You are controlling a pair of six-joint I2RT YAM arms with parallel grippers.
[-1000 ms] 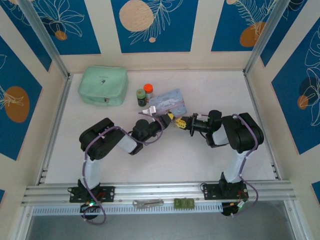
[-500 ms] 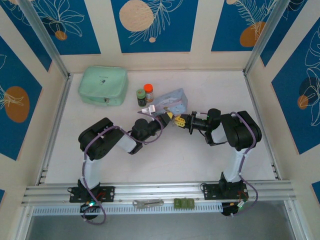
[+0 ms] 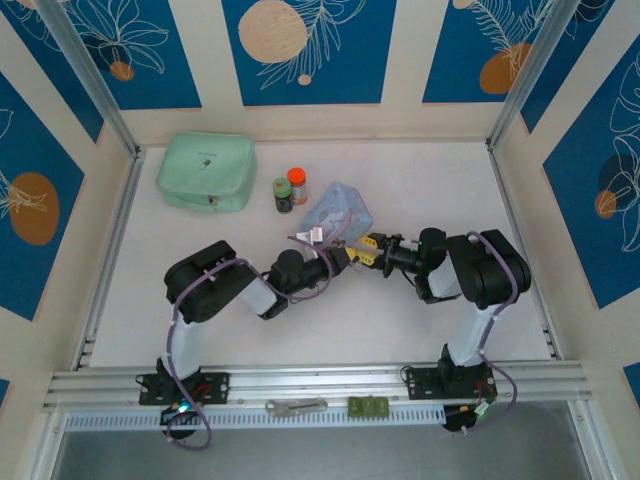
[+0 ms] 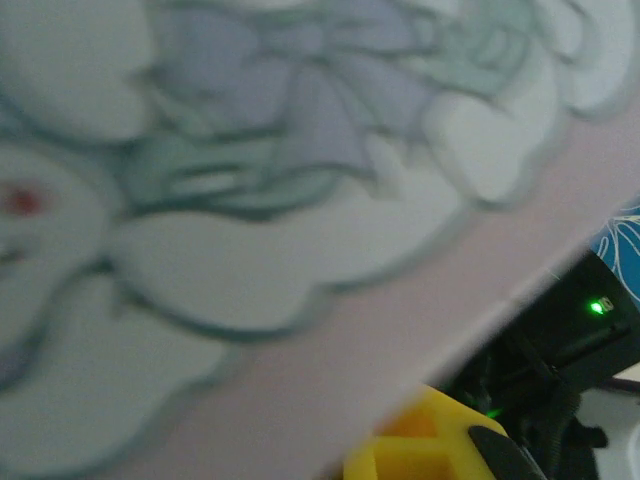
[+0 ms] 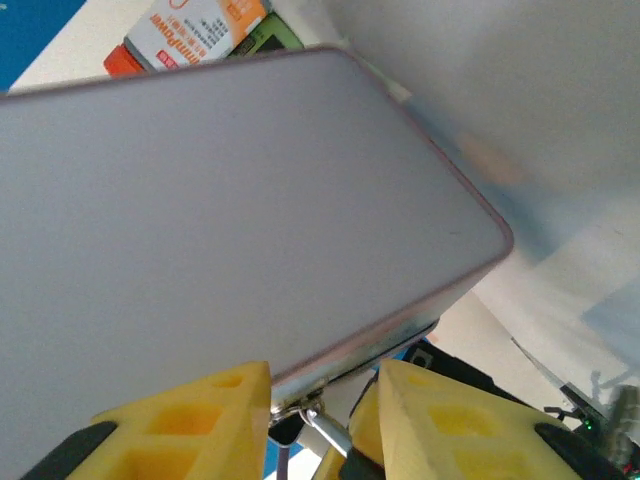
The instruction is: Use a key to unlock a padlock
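Next, I lower the tin flat and hold the padlock (image 5: 328, 430) with my right gripper, because the tin is tipped up (image 3: 338, 207) with its padlock in my left gripper.
The light-blue cartoon tin (image 3: 340, 211) is tipped up on edge at mid-table. It looms close in the left wrist view (image 4: 250, 200) and the right wrist view (image 5: 220, 200). My left gripper (image 3: 339, 256) is shut at the tin's near lower edge, and one yellow finger (image 4: 420, 447) shows under the tin. My right gripper (image 3: 368, 248) faces it from the right, open, its fingertips (image 5: 200, 425) apart. Between them a small silver metal piece (image 5: 326, 430) hangs from the tin's front latch. I cannot tell whether it is the padlock's shackle or the key.
A mint-green pouch (image 3: 205, 172) lies at the back left. Two small bottles (image 3: 290, 190) stand just left of the tin. A flat silver wrench-like tool (image 3: 296, 406) and a green block (image 3: 367, 406) rest on the front rail.
The right gripper's jaws have opened. The tin has tipped up steeper and shifted slightly right with the left gripper, which has come a little nearer.
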